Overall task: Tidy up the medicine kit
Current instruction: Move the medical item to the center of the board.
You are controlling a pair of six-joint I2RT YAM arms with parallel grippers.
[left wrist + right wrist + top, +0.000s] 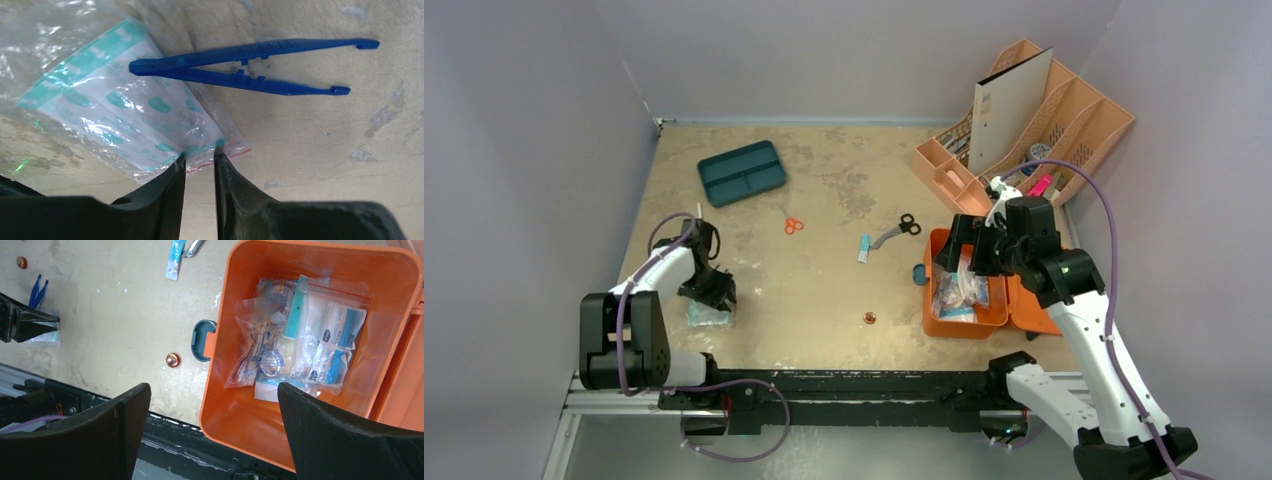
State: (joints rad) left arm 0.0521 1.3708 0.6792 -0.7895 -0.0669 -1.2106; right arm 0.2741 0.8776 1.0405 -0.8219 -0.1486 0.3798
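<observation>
The closed end of the blue tweezers point(146, 67) is lying on the zip bag. Next, my left gripper pulls the bag's red-striped corner point(236, 152) clear before it lifts the bag.
The orange medicine kit point(964, 326) lies open at the right with its lid point(1034, 312) flat beside it. In the right wrist view its wall point(220, 390) encloses several clear packets point(300, 340). My right gripper point(969, 255) hovers over the kit's left edge, wide open and empty point(212, 386). At the left, my left gripper point(709, 290) is down on a clear zip bag point(125, 105) holding a teal-printed pad. Its fingertips point(199, 157) straddle the bag's red-striped corner with a narrow gap. Blue plastic tweezers point(250, 67) rest partly on that bag.
A dark teal tray point(742, 172) sits at the back left. Orange-handled scissors point(793, 225), black-handled scissors point(897, 231), a small teal sachet point(863, 248) and a copper disc point(869, 319) lie mid-table. A peach desk organizer point(1024, 120) fills the back right corner.
</observation>
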